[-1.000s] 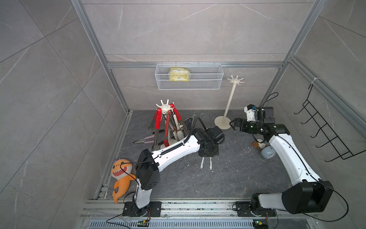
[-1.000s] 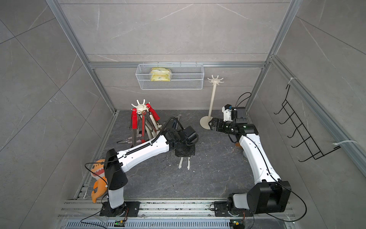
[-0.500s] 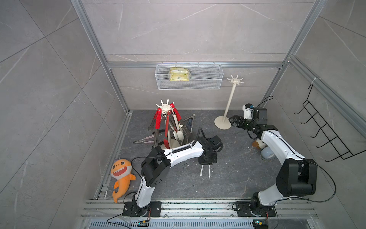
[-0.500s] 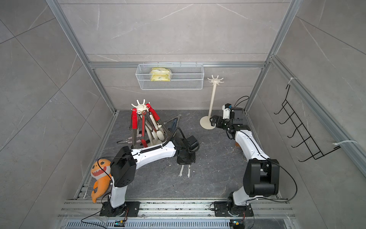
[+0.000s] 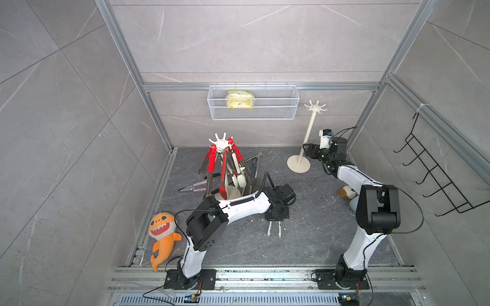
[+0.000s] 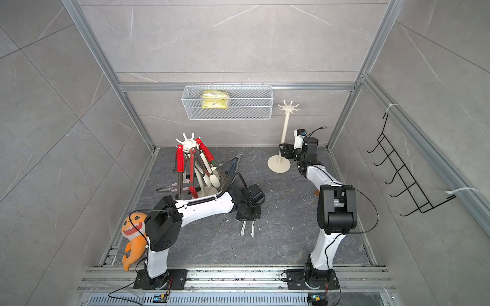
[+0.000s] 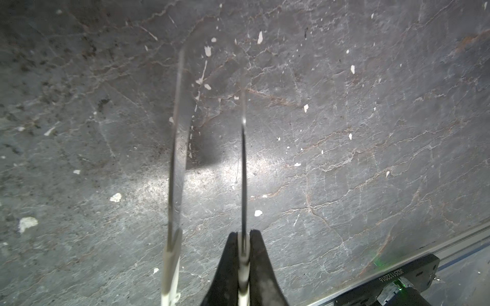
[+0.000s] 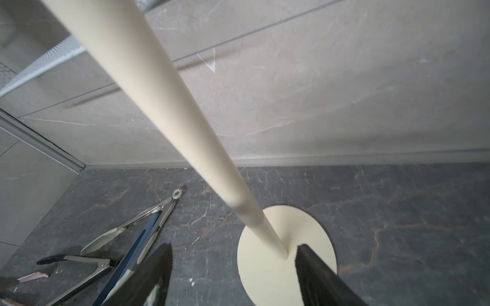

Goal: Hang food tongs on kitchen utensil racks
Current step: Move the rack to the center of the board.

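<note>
The empty cream rack (image 5: 296, 164) is far back from the tongs, so next my left gripper puts the tongs down while my right gripper pulls the pole (image 5: 308, 131) closer.
My left gripper (image 7: 244, 239) is shut on one arm of cream-handled steel food tongs (image 7: 176, 159); their other arm hangs free beside it. In both top views these tongs (image 5: 274, 230) (image 6: 247, 230) point at the front over the floor's middle, under the left gripper (image 5: 276, 218). My right gripper (image 8: 233, 254) stands open, its fingers either side of the foot of the empty cream rack's pole (image 8: 185, 119), without touching it. The other rack (image 5: 221, 143) carries several red and cream tongs. More tongs (image 5: 253, 161) lie on the floor behind it.
A wire basket (image 5: 253, 115) with a yellow packet hangs on the back wall, and a black hook rack (image 5: 434, 180) on the right wall. An orange shark plush (image 5: 161, 235) lies front left. A small toy (image 5: 347, 192) sits by the right arm.
My right gripper has moved back to the empty rack's pole and its jaws have narrowed a little. The left gripper has lowered its tongs.
</note>
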